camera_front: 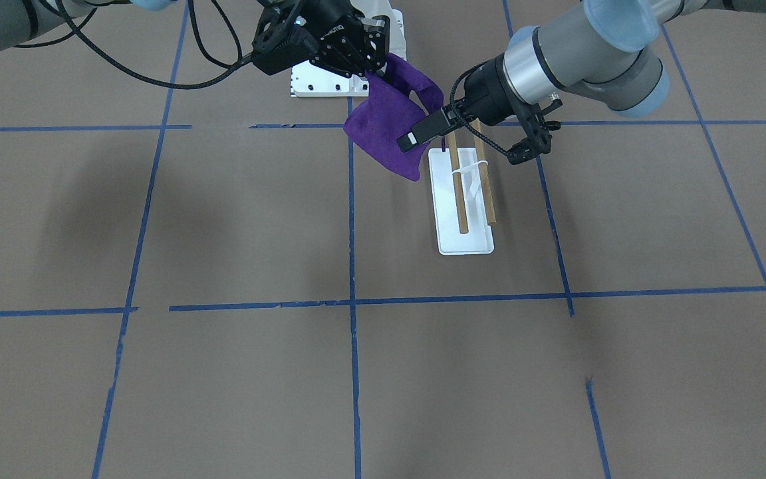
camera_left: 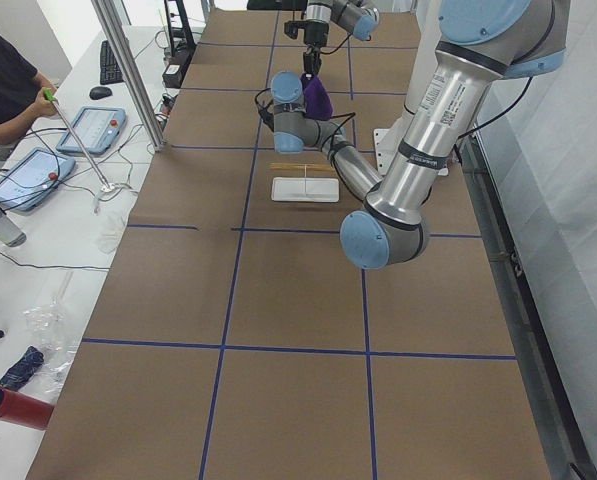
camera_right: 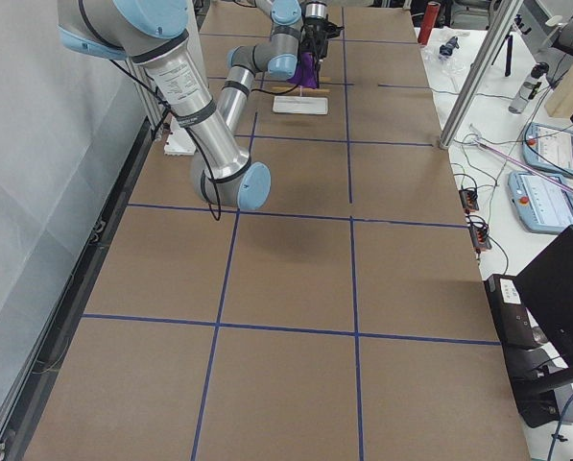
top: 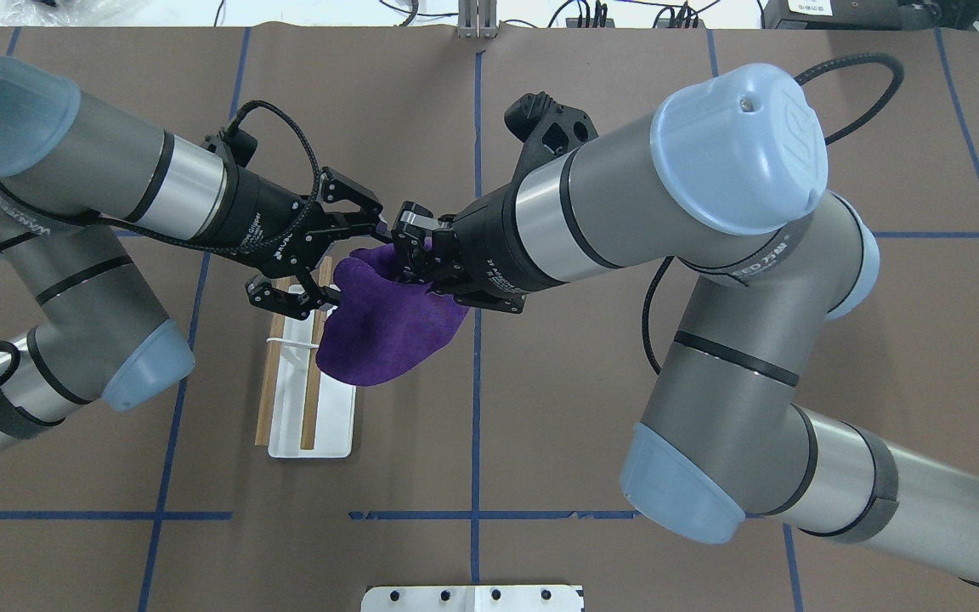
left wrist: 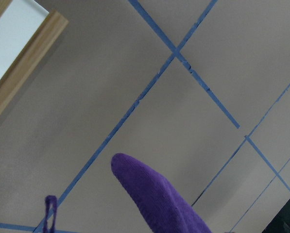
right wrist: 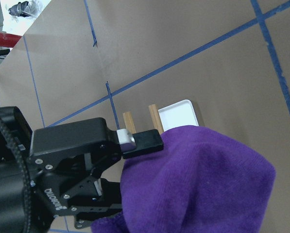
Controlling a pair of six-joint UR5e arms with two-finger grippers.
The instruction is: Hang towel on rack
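My gripper will carry the towel (camera_front: pixel 383 120) across the rack, and the towel will fold down over the wooden dowels because the purple towel's low corner (camera_front: pixel 413 171) hangs limp.
A purple towel (top: pixel 387 323) hangs in the air from my right gripper (top: pixel 409 246), which is shut on its upper edge; it also shows in the front view (camera_front: pixel 389 126). The rack (top: pixel 324 416) stands on the table just left of the towel. It has a white base and two wooden dowels (camera_front: pixel 461 196). My left gripper (top: pixel 358 259) is open wide above the rack's far end. One of its fingertips (right wrist: pixel 141 140) touches the towel's edge. The towel's low corner hangs over the side of the rack's base.
A white bolted pedestal plate (camera_front: pixel 323 83) sits behind the right gripper, near the robot's base. Blue tape lines (camera_front: pixel 352 266) cross the brown table. An operators' bench with tablets (camera_left: pixel 93 130) lies along one long side of the table.
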